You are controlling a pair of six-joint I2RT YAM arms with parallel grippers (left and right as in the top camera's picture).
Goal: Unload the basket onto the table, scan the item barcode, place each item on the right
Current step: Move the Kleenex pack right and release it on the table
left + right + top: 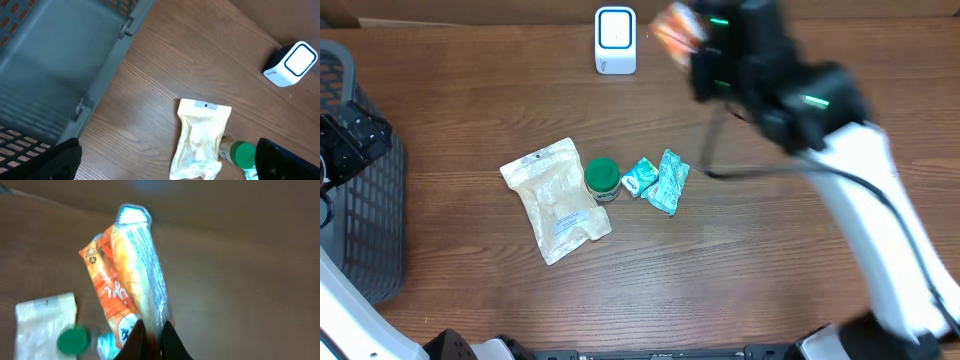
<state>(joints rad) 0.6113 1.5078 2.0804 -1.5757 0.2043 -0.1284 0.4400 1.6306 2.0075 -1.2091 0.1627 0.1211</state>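
The Kleenex pack (677, 33) is clear of the scanner, and there is open wood (792, 218) beyond the teal packets. My right gripper should keep going there and let go of the Kleenex pack low down.
The item in hand is an orange and white Kleenex packet (672, 30) (129, 275). My right gripper (694, 42) (151, 339) is shut on its lower edge and holds it in the air. The packet hangs just right of the white barcode scanner (615, 40) (292, 64) at the table's far edge. In the right wrist view the packet stands up from the fingers with its printed white side facing right. My left gripper (350, 140) (167, 167) stays open at the far left by the basket, with nothing between its fingers.
A dark mesh basket (370, 230) (50, 65) stands at the left edge. Mid-table lie a white pouch (555, 197) (200, 140), a green-lidded jar (602, 178) (240, 152) and two teal packets (660, 180).
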